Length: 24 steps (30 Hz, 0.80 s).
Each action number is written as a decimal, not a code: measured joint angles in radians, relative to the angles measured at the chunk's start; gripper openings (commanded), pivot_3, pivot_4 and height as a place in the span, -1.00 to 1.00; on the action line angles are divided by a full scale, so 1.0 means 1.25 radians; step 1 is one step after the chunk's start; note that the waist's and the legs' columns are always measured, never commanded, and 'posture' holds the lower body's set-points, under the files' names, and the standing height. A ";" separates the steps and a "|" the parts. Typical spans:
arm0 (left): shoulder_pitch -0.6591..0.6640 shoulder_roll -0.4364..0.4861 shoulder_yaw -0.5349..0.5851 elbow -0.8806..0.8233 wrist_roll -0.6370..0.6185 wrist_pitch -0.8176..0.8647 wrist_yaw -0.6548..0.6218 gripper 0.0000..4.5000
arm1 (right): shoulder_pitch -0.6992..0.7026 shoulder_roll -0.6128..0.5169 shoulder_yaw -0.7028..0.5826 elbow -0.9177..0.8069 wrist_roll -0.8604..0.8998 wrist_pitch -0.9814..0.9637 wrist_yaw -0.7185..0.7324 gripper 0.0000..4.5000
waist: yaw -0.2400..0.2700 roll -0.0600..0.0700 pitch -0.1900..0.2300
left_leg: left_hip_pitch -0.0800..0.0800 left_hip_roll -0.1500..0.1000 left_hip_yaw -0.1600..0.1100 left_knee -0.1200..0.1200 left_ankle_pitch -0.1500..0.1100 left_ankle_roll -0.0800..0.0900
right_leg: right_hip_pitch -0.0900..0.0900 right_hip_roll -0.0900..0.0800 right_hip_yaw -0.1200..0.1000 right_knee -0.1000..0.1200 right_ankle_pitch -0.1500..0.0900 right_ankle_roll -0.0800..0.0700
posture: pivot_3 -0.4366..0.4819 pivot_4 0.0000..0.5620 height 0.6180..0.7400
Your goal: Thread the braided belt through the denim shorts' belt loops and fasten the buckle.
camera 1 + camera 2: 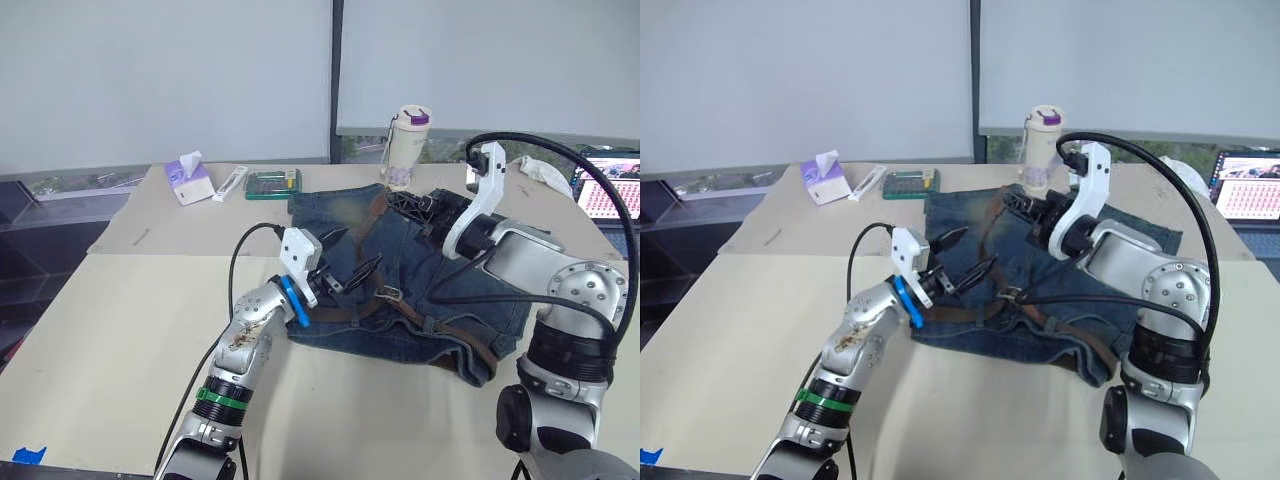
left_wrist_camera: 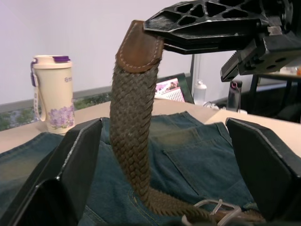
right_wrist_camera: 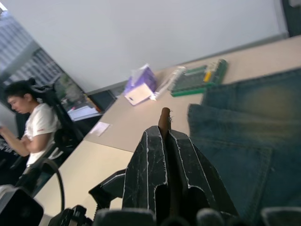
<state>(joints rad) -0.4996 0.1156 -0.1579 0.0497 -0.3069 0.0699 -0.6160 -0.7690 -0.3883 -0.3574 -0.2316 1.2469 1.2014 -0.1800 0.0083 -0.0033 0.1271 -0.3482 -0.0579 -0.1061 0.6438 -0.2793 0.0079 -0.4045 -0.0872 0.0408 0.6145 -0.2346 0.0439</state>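
The braided strap (image 2: 133, 117) has a soft bend (image 2: 148, 197) next to the buckle, so the strap will fold over and straighten out along the waistband when the robot pulls it.
The denim shorts (image 1: 430, 280) lie flat on the table with the waistband toward me. The braided belt (image 1: 450, 335) runs brown along that waistband, and I cannot tell which belt loops it passes through. From the silvery buckle (image 1: 388, 293) the strap rises to its leather tip (image 2: 138, 44). My right gripper (image 1: 395, 203) is shut on that tip above the shorts. My left gripper (image 1: 348, 255) hovers open just left of the buckle, its fingers (image 2: 80, 155) either side of the upright strap without touching it.
A flowered cup (image 1: 408, 145) stands just behind the shorts. A tissue box (image 1: 188, 178), a white stick (image 1: 230, 182) and a green box (image 1: 273, 184) lie at the back left. A laptop (image 1: 612, 185) is at the far right. A person (image 3: 33, 127) sits beyond the table.
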 measured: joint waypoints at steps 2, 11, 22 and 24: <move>-0.004 -0.008 0.000 0.005 0.010 -0.001 0.006 0.18 | 0.000 0.001 0.001 -0.004 0.016 0.000 -0.019 -1.00 | -0.002 0.000 0.000 | 0.000 0.000 0.000 0.000 0.000 0.000 | 0.000 0.000 0.000 0.000 0.000 0.000 | -0.05 -0.47 1.00; -0.015 -0.035 0.000 0.068 0.082 -0.038 0.058 -0.98 | 0.004 -0.001 0.022 -0.014 0.090 -0.001 -0.071 -1.00 | -0.008 0.000 0.000 | 0.000 0.000 0.000 0.000 0.000 0.000 | 0.001 0.001 0.000 0.000 0.000 0.000 | -0.05 -0.47 1.00; -0.022 -0.042 0.003 0.097 0.096 -0.049 0.061 -1.00 | 0.059 -0.124 0.086 -0.096 0.032 -0.049 0.057 -0.24 | -0.008 0.000 0.000 | 0.000 0.000 0.001 0.000 0.000 0.001 | 0.001 0.001 -0.001 -0.001 0.000 0.000 | -0.05 -0.47 1.00; -0.004 -0.034 0.010 0.090 0.083 -0.032 0.052 -1.00 | 0.115 -0.217 0.140 -0.149 -0.085 -0.113 0.180 0.09 | -0.008 0.000 0.000 | 0.000 0.000 0.001 0.000 0.000 0.001 | 0.001 0.001 -0.002 -0.001 0.000 0.000 | -0.05 -0.47 1.00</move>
<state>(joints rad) -0.5046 0.0733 -0.1453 0.1623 -0.2029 0.0305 -0.5512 -0.6259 -0.6598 -0.1819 -0.4180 1.1412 1.0607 0.0444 -0.0015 -0.0030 0.1269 -0.3478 -0.0577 -0.1047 0.6440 -0.2791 0.0088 -0.4026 -0.0856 0.0389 0.6127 -0.2349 0.0445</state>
